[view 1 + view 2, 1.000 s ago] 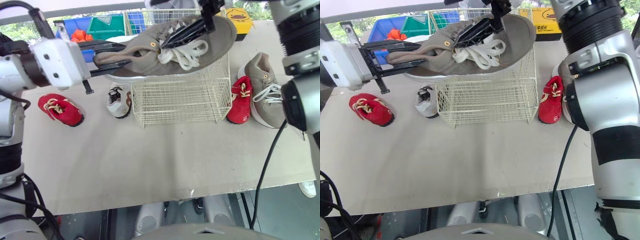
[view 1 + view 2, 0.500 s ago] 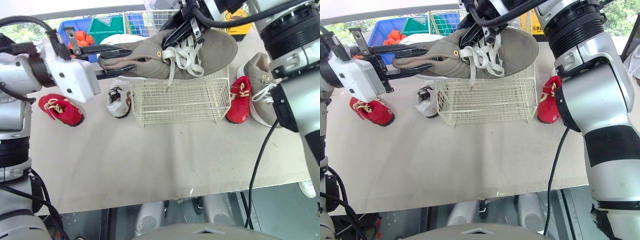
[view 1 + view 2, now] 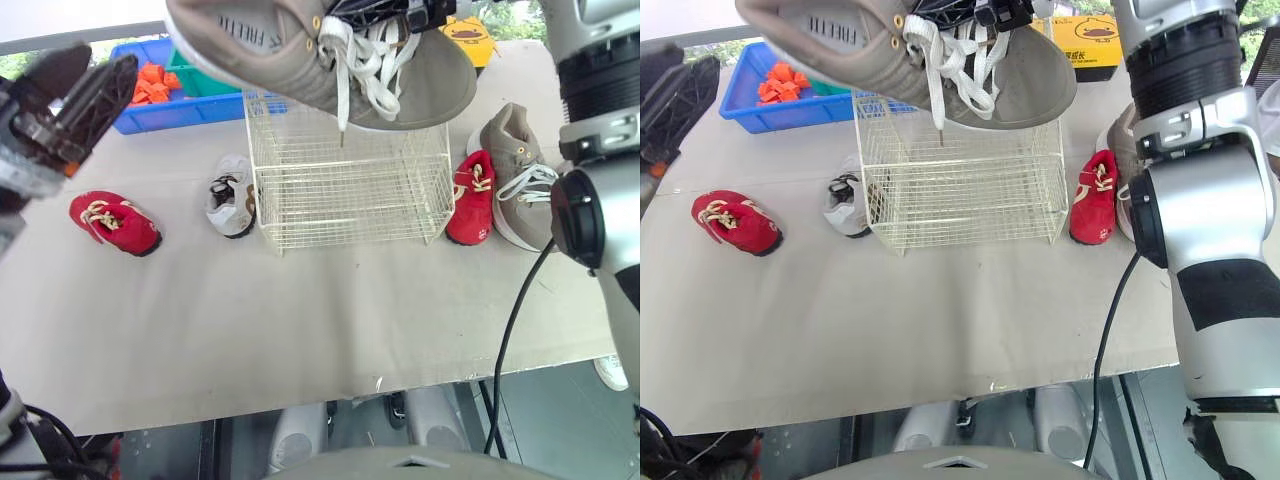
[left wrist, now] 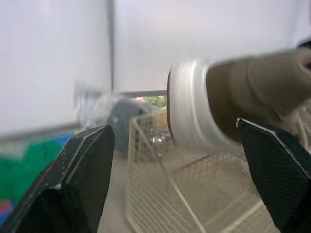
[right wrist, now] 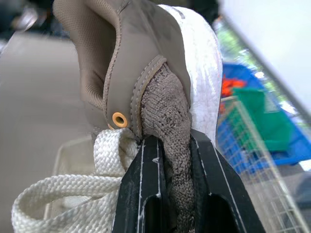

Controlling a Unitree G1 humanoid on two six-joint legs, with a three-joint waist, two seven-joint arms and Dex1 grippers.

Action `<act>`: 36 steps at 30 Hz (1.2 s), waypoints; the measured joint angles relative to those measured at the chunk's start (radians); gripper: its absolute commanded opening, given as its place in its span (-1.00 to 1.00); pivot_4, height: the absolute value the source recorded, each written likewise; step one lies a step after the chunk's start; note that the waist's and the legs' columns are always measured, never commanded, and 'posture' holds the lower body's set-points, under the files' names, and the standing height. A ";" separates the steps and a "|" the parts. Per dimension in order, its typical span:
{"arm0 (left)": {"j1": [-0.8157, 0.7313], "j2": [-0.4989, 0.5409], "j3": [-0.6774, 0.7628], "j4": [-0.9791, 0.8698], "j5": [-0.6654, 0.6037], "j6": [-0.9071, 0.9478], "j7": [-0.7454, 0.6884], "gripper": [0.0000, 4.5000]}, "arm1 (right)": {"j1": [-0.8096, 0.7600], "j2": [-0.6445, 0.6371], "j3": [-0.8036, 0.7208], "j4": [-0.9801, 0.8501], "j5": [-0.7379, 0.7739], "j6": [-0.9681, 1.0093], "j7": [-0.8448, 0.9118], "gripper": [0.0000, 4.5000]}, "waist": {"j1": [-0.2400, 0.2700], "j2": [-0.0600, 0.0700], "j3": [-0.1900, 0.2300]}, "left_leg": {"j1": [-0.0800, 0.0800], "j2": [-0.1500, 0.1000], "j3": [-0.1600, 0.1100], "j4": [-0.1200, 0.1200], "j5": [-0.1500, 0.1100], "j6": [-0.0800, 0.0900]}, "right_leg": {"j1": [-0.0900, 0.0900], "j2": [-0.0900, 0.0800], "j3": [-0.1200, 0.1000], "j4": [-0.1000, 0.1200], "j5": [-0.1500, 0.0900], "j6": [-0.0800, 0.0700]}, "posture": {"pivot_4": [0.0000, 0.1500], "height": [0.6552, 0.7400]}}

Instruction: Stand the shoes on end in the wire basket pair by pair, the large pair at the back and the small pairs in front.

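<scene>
I expect the white laces to hang down inside the wire basket when I lower the tan shoe [image 3: 275,55], because they hang from the shoe in slack loops [image 3: 375,70].
A large tan shoe [image 3: 320,55] hangs on its side above the wire basket [image 3: 350,190], heel toward my left. My right gripper [image 5: 172,145] is shut on the knitted side of its upper beside the white laces. My left gripper [image 3: 75,90] stands open off to the left, apart from the shoe's heel [image 4: 194,111], with nothing between its fingers [image 4: 87,160]. The matching tan shoe [image 3: 515,180] lies on the table right of the basket, with a small red shoe [image 3: 470,195] between them. Another red shoe [image 3: 112,220] lies at far left. A small white and grey shoe [image 3: 232,195] leans by the basket's left side.
A blue tray [image 3: 180,100] with orange pieces sits at the back left of the table. A yellow box [image 3: 470,35] stands at the back right. A black cable [image 3: 520,320] hangs past the table's front right edge.
My left gripper has opened, let go of the shoe's heel and drawn back to the left. My right gripper has shut on the shoe and carries it alone, higher above the basket.
</scene>
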 measured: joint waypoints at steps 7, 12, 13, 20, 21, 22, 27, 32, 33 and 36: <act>-0.092 -0.196 -0.289 -0.232 -0.177 -0.056 0.407 0.98 | 0.152 0.151 -0.140 -0.291 0.138 0.190 -0.323 -1.00 | 0.030 -0.001 -0.001 | -0.001 -0.006 -0.005 0.001 0.003 -0.004 | 0.001 -0.001 -0.002 0.002 0.002 -0.003 | 1.00 1.00; -0.295 -0.254 -0.426 -0.136 -0.091 -0.074 0.480 0.98 | 0.153 0.169 -0.208 -0.326 0.239 0.287 -0.419 -1.00 | 0.040 -0.003 -0.002 | 0.000 -0.008 -0.005 0.002 0.004 -0.004 | 0.004 0.005 -0.004 0.001 0.002 -0.003 | 1.00 1.00; -0.320 -0.272 -0.436 -0.110 -0.079 -0.080 0.486 0.98 | 0.153 0.169 -0.210 -0.328 0.255 0.293 -0.428 -1.00 | 0.039 -0.003 -0.002 | 0.000 -0.008 -0.004 0.002 0.004 -0.004 | 0.004 0.005 -0.004 0.000 0.002 -0.003 | 1.00 1.00; -0.399 -0.314 -0.501 0.007 -0.029 -0.059 0.399 0.07 | 0.184 0.136 -0.247 -0.333 0.337 0.368 -0.449 -1.00 | 0.021 -0.003 -0.002 | 0.000 -0.006 -0.001 0.002 0.004 -0.004 | 0.003 0.007 -0.002 0.000 0.002 -0.002 | 1.00 1.00; -0.400 -0.313 -0.505 0.011 -0.028 -0.051 0.387 -0.14 | 0.190 0.131 -0.247 -0.333 0.341 0.372 -0.449 -1.00 | 0.020 -0.003 -0.002 | 0.000 -0.006 0.000 0.002 0.004 -0.004 | 0.002 0.007 -0.002 0.000 0.002 -0.002 | 1.00 1.00; -0.400 -0.313 -0.505 0.021 -0.025 -0.042 0.368 -0.29 | 0.196 0.124 -0.247 -0.333 0.346 0.377 -0.449 -1.00 | 0.019 -0.003 -0.002 | 0.000 -0.005 0.000 0.002 0.004 -0.004 | 0.002 0.007 -0.001 0.001 0.002 -0.002 | 1.00 1.00; -0.408 -0.313 -0.504 0.054 -0.025 -0.013 0.290 -0.99 | 0.197 0.091 -0.246 -0.333 0.369 0.395 -0.445 -1.00 | 0.020 -0.003 -0.002 | 0.000 -0.005 0.000 0.002 0.004 -0.004 | 0.002 0.008 -0.001 0.001 0.002 -0.002 | 1.00 1.00; -0.402 -0.284 -0.493 0.057 -0.024 0.009 0.229 -0.08 | 0.197 0.083 -0.253 -0.332 0.390 0.413 -0.446 -1.00 | 0.021 -0.003 -0.002 | 0.001 -0.005 0.001 0.002 0.004 -0.004 | 0.002 0.008 -0.001 0.001 0.002 -0.002 | 1.00 1.00; -0.403 -0.286 -0.493 0.054 -0.024 0.009 0.230 0.12 | 0.197 0.086 -0.251 -0.331 0.392 0.415 -0.446 -1.00 | 0.021 -0.003 -0.002 | 0.001 -0.005 0.001 0.002 0.004 -0.004 | 0.002 0.008 -0.001 0.001 0.002 -0.002 | 1.00 1.00; -0.405 -0.293 -0.493 0.054 -0.019 0.009 0.230 0.51 | 0.197 0.086 -0.244 -0.326 0.397 0.421 -0.445 -1.00 | 0.022 -0.003 -0.002 | 0.001 -0.005 0.001 0.002 0.004 -0.004 | 0.002 0.007 -0.001 0.001 0.002 -0.002 | 1.00 1.00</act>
